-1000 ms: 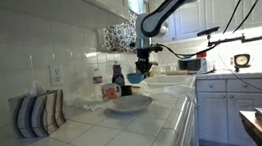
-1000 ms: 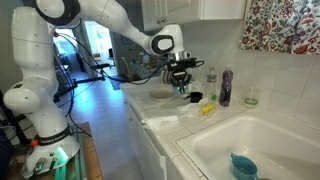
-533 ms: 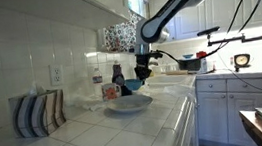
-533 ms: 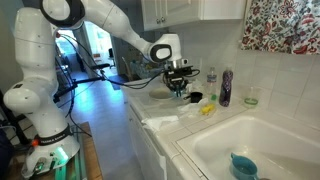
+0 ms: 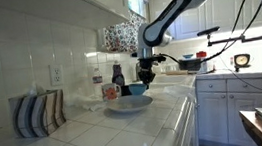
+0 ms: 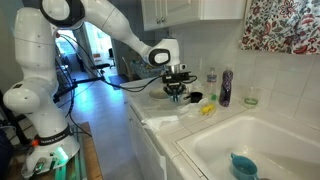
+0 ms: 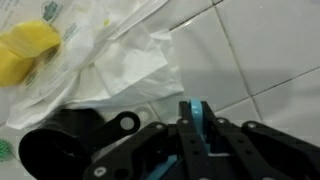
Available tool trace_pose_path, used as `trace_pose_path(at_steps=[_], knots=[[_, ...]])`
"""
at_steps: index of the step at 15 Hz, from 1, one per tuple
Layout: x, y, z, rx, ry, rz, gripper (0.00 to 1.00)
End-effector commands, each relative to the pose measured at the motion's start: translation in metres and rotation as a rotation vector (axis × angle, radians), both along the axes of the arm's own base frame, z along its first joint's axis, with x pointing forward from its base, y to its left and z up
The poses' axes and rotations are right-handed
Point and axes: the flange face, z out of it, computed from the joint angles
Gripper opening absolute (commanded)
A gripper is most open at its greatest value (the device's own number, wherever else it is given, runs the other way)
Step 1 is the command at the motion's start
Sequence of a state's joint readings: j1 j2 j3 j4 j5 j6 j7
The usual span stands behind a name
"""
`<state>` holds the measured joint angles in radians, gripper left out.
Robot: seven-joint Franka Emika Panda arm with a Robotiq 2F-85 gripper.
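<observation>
The light-blue thing (image 6: 174, 97) is hanging above clear white tiles (image 7: 222, 78) next to the plastic bag. My gripper should go on lowering it until it sits there before it lets go.
My gripper (image 5: 143, 79) (image 6: 178, 92) hangs low beside a wide pale bowl (image 5: 128, 105) (image 6: 160, 97) on the white tiled counter. It is shut on a thin light-blue thing (image 7: 200, 111), which the wrist view shows edge-on between the black fingers (image 7: 160, 140); the outside views show it is a small bowl. In that same view the gripper (image 7: 197, 126) sits over white tiles. A crumpled white plastic bag (image 7: 115, 60), a yellow sponge (image 7: 25, 52) and a black cup with a handle (image 7: 60, 152) lie close beside it.
A purple bottle (image 6: 227, 87) and a small clear bottle (image 6: 210, 77) stand by the tiled wall. The sink (image 6: 250, 135) holds a blue cup (image 6: 243, 166). A striped tissue box (image 5: 37, 113), a dark bottle (image 5: 118, 80) and a jar (image 5: 110, 90) share the counter.
The gripper has moved down toward the bowl with the blue thing still held; the jaws stayed shut.
</observation>
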<state>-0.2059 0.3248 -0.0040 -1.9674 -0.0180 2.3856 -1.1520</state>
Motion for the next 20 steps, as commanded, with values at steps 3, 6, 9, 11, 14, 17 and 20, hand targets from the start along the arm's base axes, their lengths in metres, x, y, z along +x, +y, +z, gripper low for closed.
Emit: trace_pose_path(at_steps=[3, 6, 9, 11, 14, 17, 20], knots=[[-0.015, -0.010, -0.005, 0.028, -0.001, -0.029, 0.03], [-0.022, -0.017, -0.011, 0.033, 0.012, -0.043, 0.03], [-0.027, -0.023, -0.017, 0.038, 0.024, -0.056, 0.03], [-0.031, -0.027, -0.020, 0.044, 0.029, -0.065, 0.03], [-0.034, -0.033, -0.024, 0.052, 0.032, -0.079, 0.11], [-0.038, -0.039, -0.026, 0.053, 0.038, -0.091, 0.44], [-0.041, -0.045, -0.024, 0.049, 0.038, -0.098, 0.66]])
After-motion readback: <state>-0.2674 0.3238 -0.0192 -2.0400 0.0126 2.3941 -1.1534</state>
